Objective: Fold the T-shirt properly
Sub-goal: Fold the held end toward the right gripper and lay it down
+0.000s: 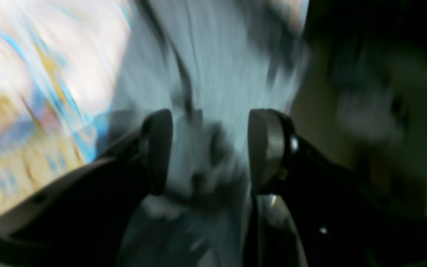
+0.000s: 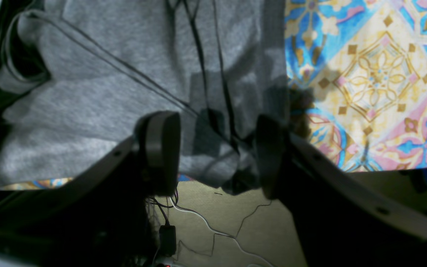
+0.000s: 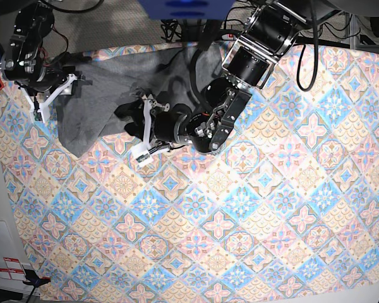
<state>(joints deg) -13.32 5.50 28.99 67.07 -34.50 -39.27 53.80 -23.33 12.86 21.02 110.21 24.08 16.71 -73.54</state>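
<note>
My left gripper is above the T-shirt's far edge (image 3: 118, 128), and the T-shirt's end is under the gripper's forearm. Next, I move back and pinch that end (image 3: 222, 54).
The grey T-shirt (image 3: 107, 82) lies rumpled on the near right part of the table. My left gripper (image 3: 145, 129) hovers at the shirt's far edge. In the left wrist view, which is blurred by motion, the left gripper (image 1: 209, 148) stands open, with the grey T-shirt (image 1: 228, 66) showing between and beyond its fingers. My right gripper (image 3: 47, 101) is at the shirt's right edge, by the table's side. Up close, the right gripper (image 2: 217, 155) is open around a crumpled corner of the T-shirt (image 2: 106, 74) that droops over the table edge.
A colourful tile-patterned tablecloth (image 3: 240, 208) covers the table and shows beside the shirt (image 2: 376, 74). Below the table edge, cables (image 2: 206, 222) lie on the floor. The left arm's bulky forearm (image 3: 256, 50) reaches in from the top centre.
</note>
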